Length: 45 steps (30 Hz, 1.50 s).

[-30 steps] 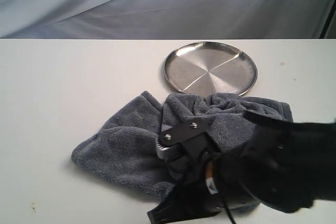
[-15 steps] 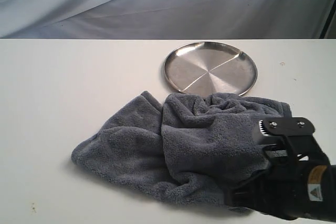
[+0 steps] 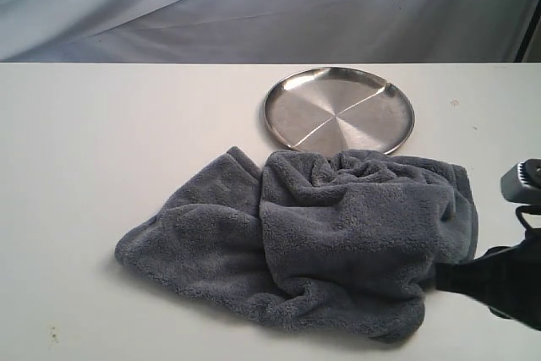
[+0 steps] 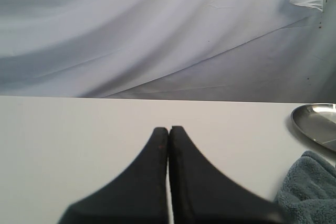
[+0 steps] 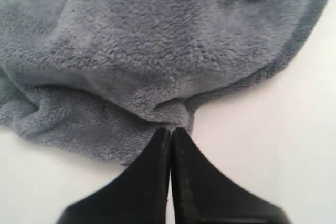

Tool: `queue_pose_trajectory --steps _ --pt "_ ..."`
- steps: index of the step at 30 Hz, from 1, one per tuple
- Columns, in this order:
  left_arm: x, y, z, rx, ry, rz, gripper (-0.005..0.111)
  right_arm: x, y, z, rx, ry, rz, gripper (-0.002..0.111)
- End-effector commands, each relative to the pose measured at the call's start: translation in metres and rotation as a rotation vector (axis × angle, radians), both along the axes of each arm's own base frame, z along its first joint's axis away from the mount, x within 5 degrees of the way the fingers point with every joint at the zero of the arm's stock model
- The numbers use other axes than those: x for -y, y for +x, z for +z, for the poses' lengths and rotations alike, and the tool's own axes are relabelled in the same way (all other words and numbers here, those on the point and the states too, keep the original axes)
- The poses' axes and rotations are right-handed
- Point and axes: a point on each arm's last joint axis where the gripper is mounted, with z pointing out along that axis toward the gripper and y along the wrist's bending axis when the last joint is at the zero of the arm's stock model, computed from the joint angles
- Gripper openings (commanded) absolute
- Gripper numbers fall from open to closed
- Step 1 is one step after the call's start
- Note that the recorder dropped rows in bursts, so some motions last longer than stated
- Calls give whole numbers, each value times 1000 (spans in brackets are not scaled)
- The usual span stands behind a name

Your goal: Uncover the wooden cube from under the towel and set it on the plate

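The towel's low edge fold (image 3: 426,278) has my shut right gripper at it, so the gripper should go up, pinch the top of the hump (image 3: 396,205) and raise the towel high.
The blue-grey towel (image 3: 321,234) lies crumpled on the white table, humped on its right half; its fleece fills the upper half of the right wrist view (image 5: 157,51). The wooden cube is hidden. The silver plate (image 3: 338,110) sits empty just behind the towel, and its rim (image 4: 317,121) shows in the left wrist view beside a towel corner (image 4: 307,192). My right gripper (image 5: 170,129) is shut, its tips hovering above the towel's edge, with no cloth seen between the fingers; outside it sits at the towel's lower right (image 3: 441,278). My left gripper (image 4: 169,128) is shut over bare table.
The white table (image 3: 101,141) stretches left of the towel. A grey-blue draped cloth backdrop (image 3: 254,6) hangs behind the far edge. The right arm's dark body (image 3: 507,281) fills the lower right corner of the exterior view.
The right arm has swung from the front middle of the towel to its lower right edge, uncovering the towel's front in the exterior view. The towel's left half has not moved.
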Motion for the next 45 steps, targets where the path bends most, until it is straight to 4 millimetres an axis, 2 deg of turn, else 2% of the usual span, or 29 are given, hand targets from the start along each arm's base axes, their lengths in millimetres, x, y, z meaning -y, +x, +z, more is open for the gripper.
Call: queue_pose_trajectory --steps 1,5,15,23,30,33,35,38,41,43,45 --pt "0 0 -1 -1 -2 -1 1 12 4 0 12 -25 -54 0" --pt "0 0 -1 -1 -2 -1 1 14 13 7 89 2 -80 0" --pt "0 0 -1 -1 -2 -1 1 4 40 42 231 28 -55 0" --pt "0 0 -1 -1 -2 -1 1 -3 61 23 158 -58 13 0" --pt "0 0 -1 -1 -2 -1 1 -6 68 5 92 -109 53 0" --pt "0 0 -1 -1 -2 -1 1 -6 68 5 94 -118 65 0" --pt "0 0 -1 -1 -2 -1 1 -7 72 12 99 -119 67 0" --pt "0 0 -1 -1 -2 -1 1 -21 75 25 137 -130 142 0" --pt "0 0 -1 -1 -2 -1 1 -27 73 26 169 -162 213 0" --pt "0 0 -1 -1 -2 -1 1 -26 73 25 168 -183 227 8" --pt "0 0 -1 -1 -2 -1 1 -26 73 25 172 -192 233 23"
